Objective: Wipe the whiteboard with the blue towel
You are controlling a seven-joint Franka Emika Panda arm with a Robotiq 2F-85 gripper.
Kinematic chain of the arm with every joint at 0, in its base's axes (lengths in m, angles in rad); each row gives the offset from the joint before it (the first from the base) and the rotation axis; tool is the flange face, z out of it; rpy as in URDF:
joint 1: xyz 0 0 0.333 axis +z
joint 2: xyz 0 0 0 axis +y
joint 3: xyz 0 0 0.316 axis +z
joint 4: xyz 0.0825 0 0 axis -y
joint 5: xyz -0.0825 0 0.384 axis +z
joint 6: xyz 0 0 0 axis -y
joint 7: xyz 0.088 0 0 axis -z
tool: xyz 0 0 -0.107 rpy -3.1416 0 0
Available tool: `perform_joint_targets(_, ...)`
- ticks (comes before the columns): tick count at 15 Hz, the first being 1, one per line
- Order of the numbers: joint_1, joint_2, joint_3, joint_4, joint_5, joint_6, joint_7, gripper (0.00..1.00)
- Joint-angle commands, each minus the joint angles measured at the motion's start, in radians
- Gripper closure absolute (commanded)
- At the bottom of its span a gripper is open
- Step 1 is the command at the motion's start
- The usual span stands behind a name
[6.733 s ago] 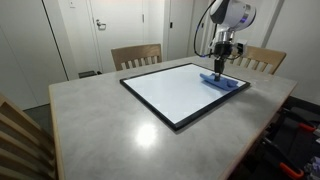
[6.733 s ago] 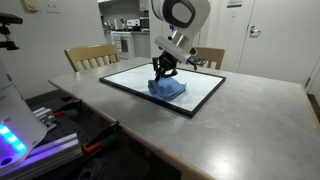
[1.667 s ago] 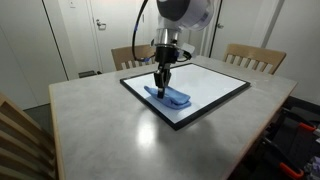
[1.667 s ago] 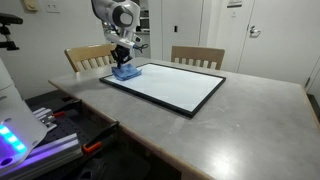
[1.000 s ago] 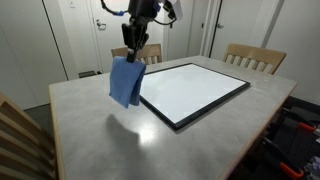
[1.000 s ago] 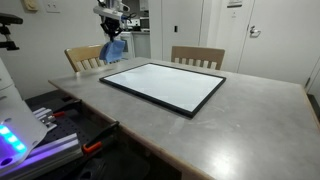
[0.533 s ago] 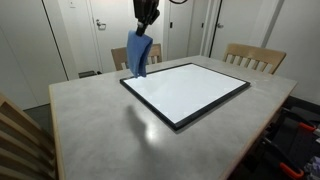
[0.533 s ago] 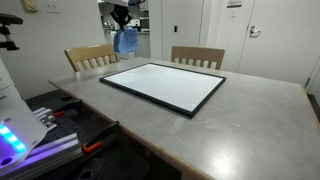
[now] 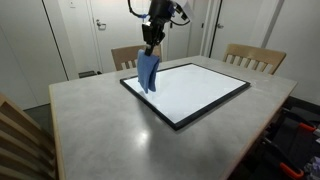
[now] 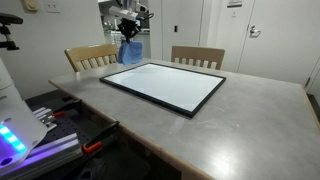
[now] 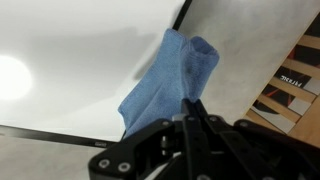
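The blue towel [image 9: 148, 73] is hanging over the black frame of the whiteboard, so next my gripper swings back in, lowers the towel and pulls it across the white surface [image 9: 187, 90].
The whiteboard [image 9: 190, 92], glossy white with a thin black frame, lies flat on the grey table and shows in both exterior views [image 10: 165, 85]. The blue towel [image 9: 148, 71] hangs limp in the air above the board's far-left corner; it also shows in an exterior view [image 10: 130, 52] and in the wrist view [image 11: 165, 85]. My gripper [image 9: 150, 47] is shut on the towel's top edge and holds it clear of the board, also seen in an exterior view [image 10: 129, 35] and in the wrist view [image 11: 192, 104].
Wooden chairs [image 9: 135, 56] [image 9: 258, 58] stand along the far side of the grey table [image 9: 110, 130]. Another chair back [image 9: 20, 140] is at the near left. Doors and walls lie behind.
The towel was lifted off the board's corner, swung out over the table, raised high, and has now come down lower over the board's corner. The gripper stays shut on it.
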Motion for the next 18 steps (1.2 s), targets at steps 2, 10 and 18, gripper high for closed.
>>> perform_joint_targets(2, -0.031, 0.099, 0.035, 0.123, 0.014, -0.103, -0.099, 0.99)
perform_joint_targets(10, -0.090, 0.156, 0.101, 0.249, 0.128, -0.270, -0.326, 0.99)
perform_joint_targets(18, -0.179, 0.196, 0.065, 0.234, 0.384, -0.349, -0.715, 0.99)
